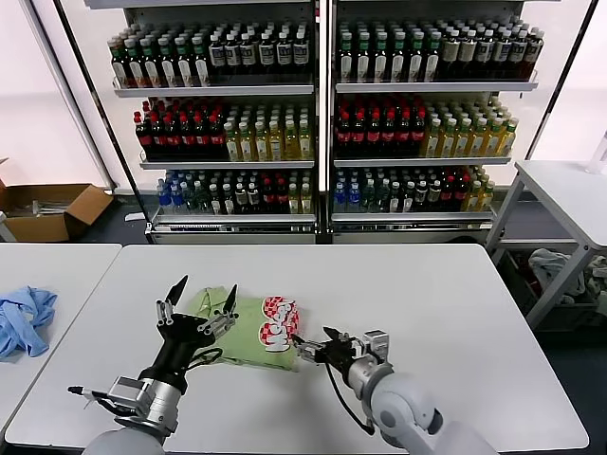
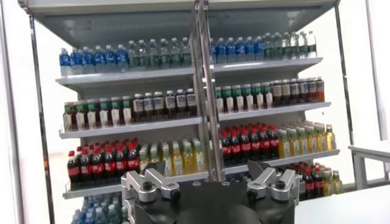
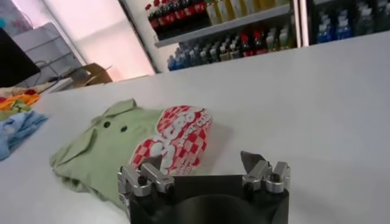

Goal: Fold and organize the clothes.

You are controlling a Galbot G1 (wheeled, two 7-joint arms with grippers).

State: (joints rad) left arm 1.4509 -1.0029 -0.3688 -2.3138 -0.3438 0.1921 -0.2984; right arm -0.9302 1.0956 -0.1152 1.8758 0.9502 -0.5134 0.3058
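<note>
The folded polo shirt (image 1: 245, 332) is on my left gripper's side of the table, so next my right gripper pulls it to the middle by the graphic's edge (image 1: 295, 327).
The light green polo shirt (image 1: 248, 330) lies folded into a compact bundle on the white table (image 1: 446, 313), with its red-and-white graphic (image 1: 278, 320) on the right side. In the right wrist view the shirt (image 3: 116, 143) shows its collar and buttons. My left gripper (image 1: 205, 289) is open and empty, raised over the shirt's left part with its fingers pointing up towards the shelves. My right gripper (image 1: 313, 336) is open and empty, low over the table just right of the graphic; in its own view (image 3: 201, 163) the shirt lies just ahead of it.
A light blue garment (image 1: 24, 318) lies on the neighbouring table at the left. Beverage shelves (image 1: 322, 123) stand behind the table and fill the left wrist view (image 2: 201, 122). A cardboard box (image 1: 47, 209) sits on the floor at far left. Another table (image 1: 569, 190) stands at right.
</note>
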